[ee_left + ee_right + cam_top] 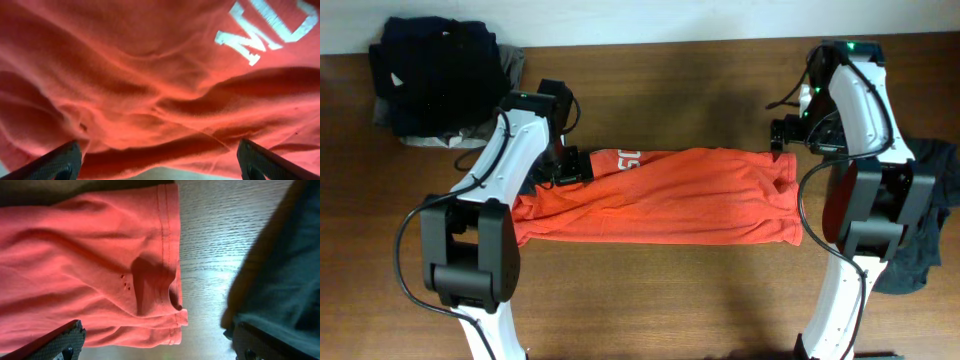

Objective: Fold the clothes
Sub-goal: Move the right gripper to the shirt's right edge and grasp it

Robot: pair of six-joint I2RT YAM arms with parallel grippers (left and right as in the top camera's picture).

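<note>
The T-shirt's upper layer [145, 287] buckles close to the hem; next my right gripper grabs the hem [169, 282] there and drags the T-shirt to the right before folding the hemmed end inward, still creased.
The clothes, a red-orange T-shirt [670, 198], lie folded lengthwise into a long band across the middle of the table, with white lettering [626, 159] at the upper left end. My left gripper [572, 166] hovers open over that end. In the left wrist view the shirt [125, 75] fills the frame, its lettering [265, 25] at top right, and nothing sits between my left gripper's [159, 167] fingers. My right gripper [782, 133] is open at the shirt's upper right corner. The hemmed corner [170, 305] lies below the right gripper [160, 345], apart from both fingers.
A pile of dark garments [440, 75] sits at the table's back left corner. Another dark garment [930, 220] lies on the table at the right edge, close beside the right arm, and shows as a dark mass [285, 270] in the right wrist view. Bare wooden table [670, 300] runs along the front.
</note>
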